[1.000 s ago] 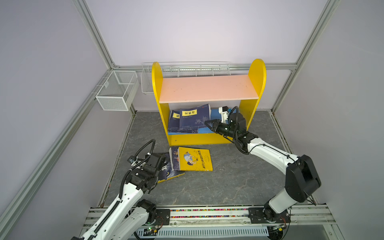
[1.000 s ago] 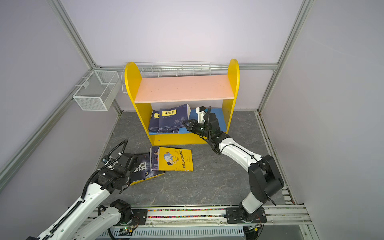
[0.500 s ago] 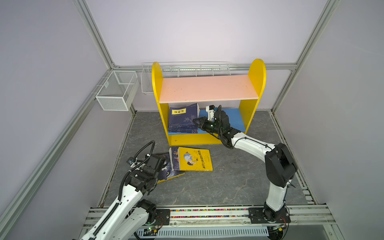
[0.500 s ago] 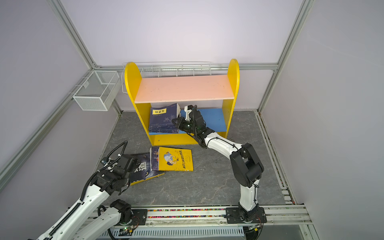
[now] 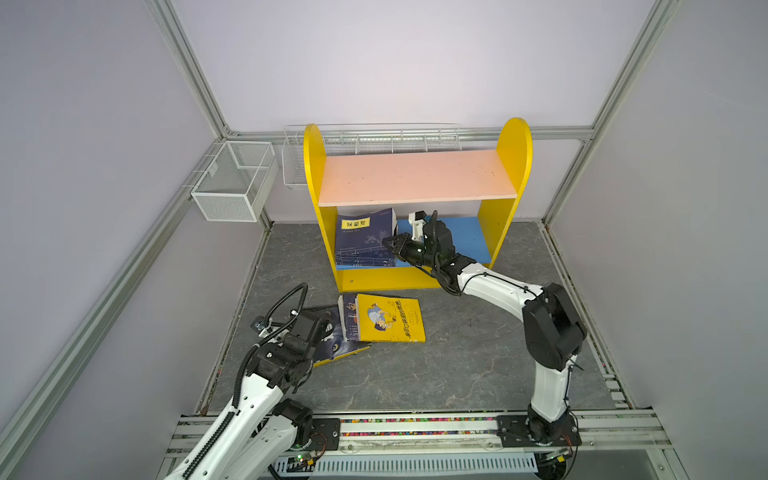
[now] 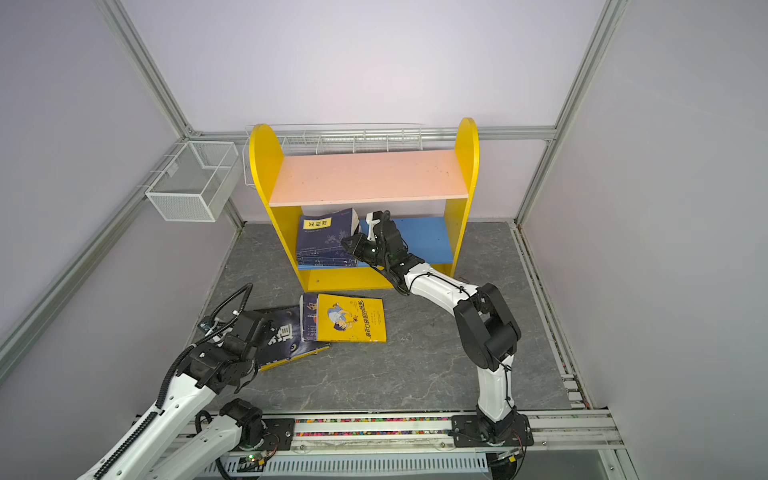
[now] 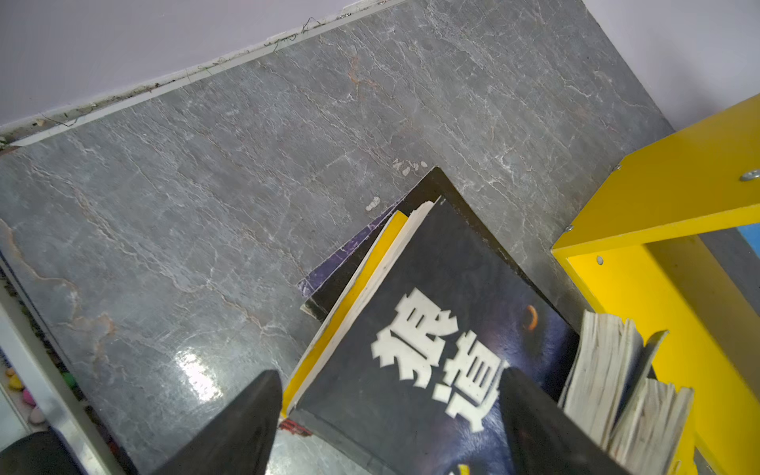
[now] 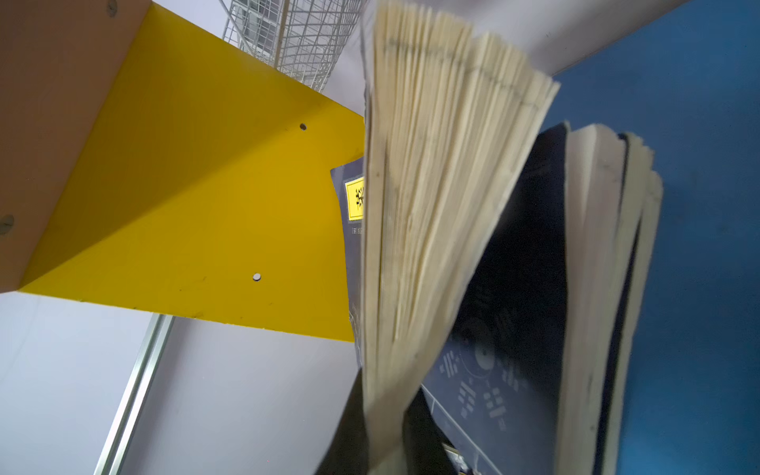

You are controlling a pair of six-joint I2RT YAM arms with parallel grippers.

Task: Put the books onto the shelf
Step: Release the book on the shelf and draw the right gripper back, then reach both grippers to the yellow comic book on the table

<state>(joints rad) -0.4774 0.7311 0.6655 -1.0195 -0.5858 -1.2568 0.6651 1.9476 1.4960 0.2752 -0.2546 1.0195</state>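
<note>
Next, my right gripper pushes the yellow book's free edge (image 5: 421, 321) into my left gripper for the lift, because the yellow book is lying flat on the purple-blue book (image 5: 349, 318).
The shelf (image 5: 415, 176) has yellow side panels, a pink upper board and a blue lower board (image 6: 428, 239). Navy books (image 5: 365, 237) with a yellow label lean at the left of the lower board. My right gripper (image 5: 388, 245) reaches in there, shut on the fanned page edge of a navy book (image 8: 432, 185). On the floor in front lie a yellow book (image 5: 388, 318), a dark book (image 6: 286, 336) with large white characters, and a purple-blue one (image 5: 349, 316). My left gripper (image 7: 390, 390) is open, with one finger on each side of the dark book's (image 7: 432, 329) corner.
Two white wire baskets (image 5: 232, 187) (image 5: 374, 137) hang on the back-left wall and behind the shelf. The arms' mounting rail (image 5: 415, 426) runs along the front edge. Purple walls close in the grey stone floor (image 5: 457, 365) on three sides.
My right gripper moved left along the lower board with its book, closing the navy books up against the left panel. The left arm barely moved; its jaws spread slightly wider.
</note>
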